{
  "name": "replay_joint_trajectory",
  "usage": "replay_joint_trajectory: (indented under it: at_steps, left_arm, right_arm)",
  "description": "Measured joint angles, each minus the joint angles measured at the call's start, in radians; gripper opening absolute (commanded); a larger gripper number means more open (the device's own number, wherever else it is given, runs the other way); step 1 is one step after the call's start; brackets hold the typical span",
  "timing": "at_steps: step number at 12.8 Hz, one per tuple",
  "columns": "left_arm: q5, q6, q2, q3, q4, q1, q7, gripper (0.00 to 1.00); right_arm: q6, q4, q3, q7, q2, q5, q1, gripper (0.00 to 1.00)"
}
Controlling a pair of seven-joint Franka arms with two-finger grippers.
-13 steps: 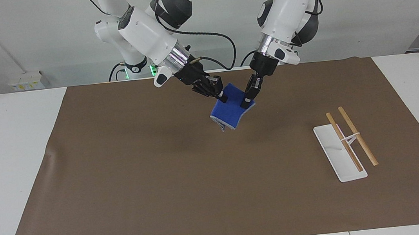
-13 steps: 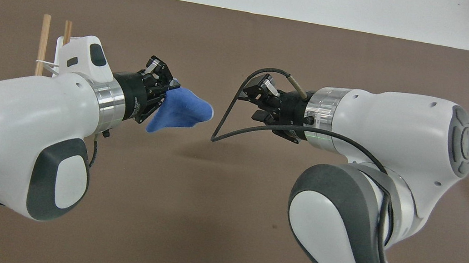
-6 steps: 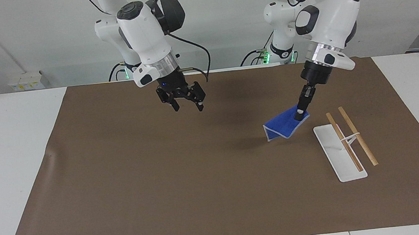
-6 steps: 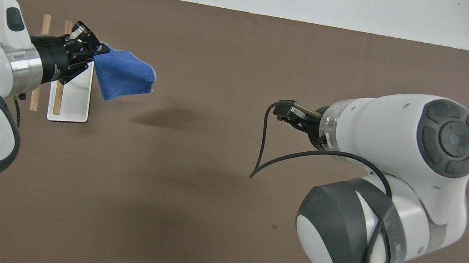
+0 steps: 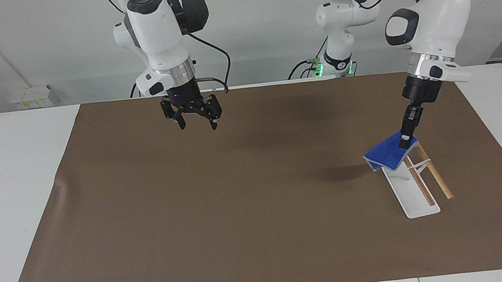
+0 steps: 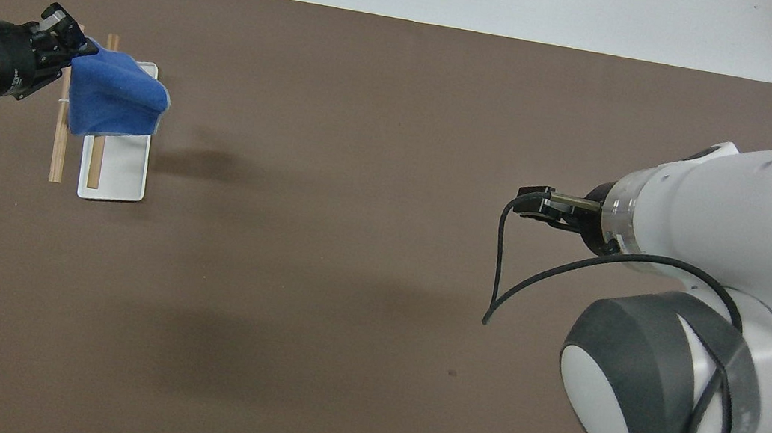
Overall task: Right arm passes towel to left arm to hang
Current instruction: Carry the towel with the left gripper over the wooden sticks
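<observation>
The towel's loose end goes past the edge of the white base, so I should pull the held corner back over both wooden rods with my left gripper before it opens.
The towel, a folded bright-blue cloth, hangs from my left gripper, which is shut on its upper corner. It is in the air over the rack's two wooden rods. I cannot tell whether the cloth touches them. From overhead the towel covers part of the rack's white base, and the left gripper points in from the side. My right gripper hangs open and empty above the brown mat, toward the right arm's end. Overhead, the right gripper barely shows past its wrist.
A brown mat covers most of the white table. The rack's white base lies on the mat toward the left arm's end. A black cable loops from the right arm's wrist.
The right gripper opened and drew back toward its own end. The left arm carried the towel from mid-table to over the rack.
</observation>
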Motion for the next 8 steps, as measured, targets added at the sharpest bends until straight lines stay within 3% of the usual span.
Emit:
replay_joint_trajectory:
  at_steps: [8]
  left_arm:
    - [0.000, 0.029, 0.065, 0.019, -0.008, -0.047, -0.036, 0.00]
  right_arm:
    - [-0.034, 0.007, -0.001, -0.101, -0.003, 0.000, -0.059, 1.00]
